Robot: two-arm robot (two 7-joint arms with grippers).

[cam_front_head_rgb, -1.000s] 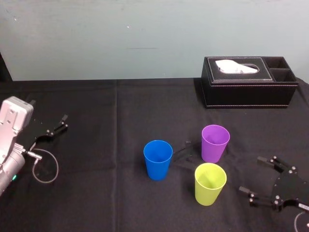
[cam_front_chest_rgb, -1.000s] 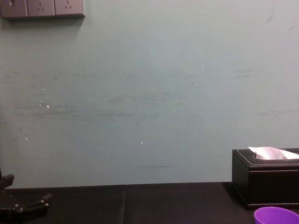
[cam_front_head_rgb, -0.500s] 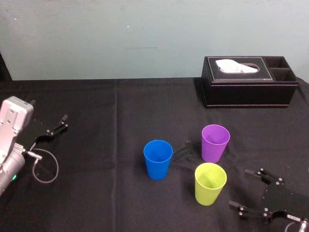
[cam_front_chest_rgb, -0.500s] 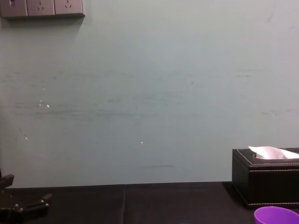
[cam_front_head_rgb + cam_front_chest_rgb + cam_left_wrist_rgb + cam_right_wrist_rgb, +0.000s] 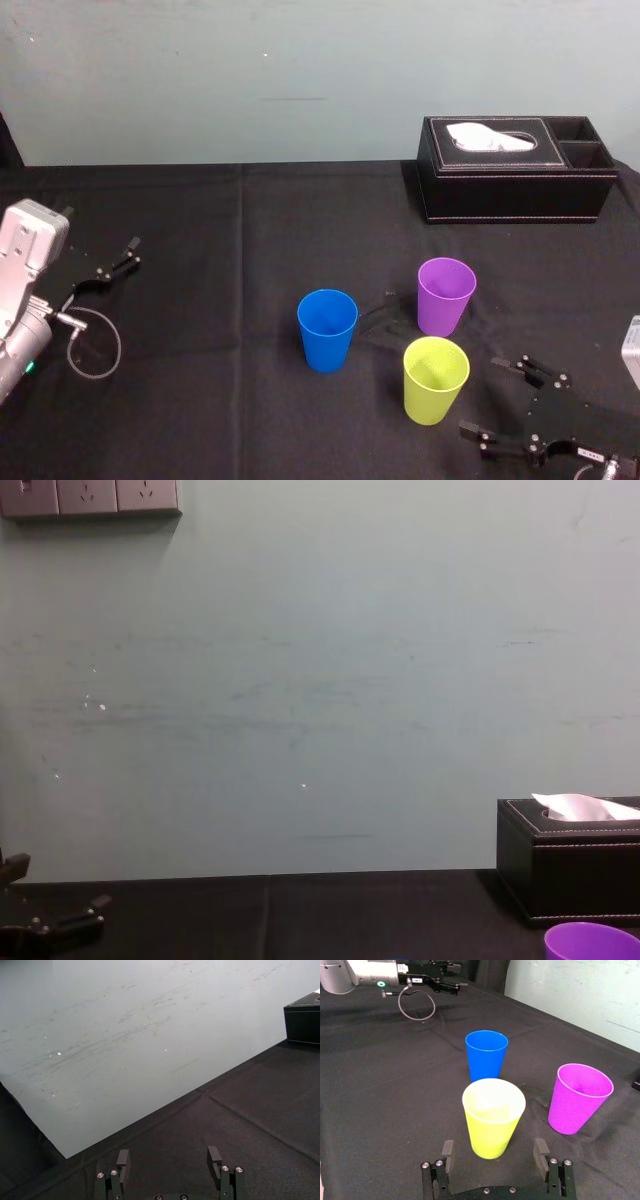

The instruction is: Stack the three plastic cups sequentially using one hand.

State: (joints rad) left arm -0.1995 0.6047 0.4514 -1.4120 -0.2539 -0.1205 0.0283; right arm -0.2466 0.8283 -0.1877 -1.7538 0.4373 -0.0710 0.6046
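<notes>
My gripper will lower the yellow-green cup (image 5: 493,1119) into the blue cup. The yellow-green cup will go down nearly to its rim because it tapers to a narrow base (image 5: 490,1152).
Three upright cups stand apart on the black cloth: a blue cup (image 5: 327,328), a purple cup (image 5: 446,295) and a yellow-green cup (image 5: 435,379). My right gripper (image 5: 483,398) is open, low over the cloth just right of the yellow-green cup and pointing at it. In the right wrist view the yellow-green cup (image 5: 493,1117) stands just ahead of the open right gripper (image 5: 494,1152), not touched by either finger, with the blue cup (image 5: 486,1054) behind and the purple cup (image 5: 578,1098) to one side. My left gripper (image 5: 128,253) rests open at the far left.
A black leather tissue box (image 5: 515,168) stands at the back right, against the pale wall. A thin cable loop (image 5: 95,345) lies beside the left arm. The black cloth (image 5: 220,400) covers the table between the left arm and the cups.
My right gripper has slid left and nearer the table's front, closing in on the yellow-green cup, still open. The cups and the left arm have not moved.
</notes>
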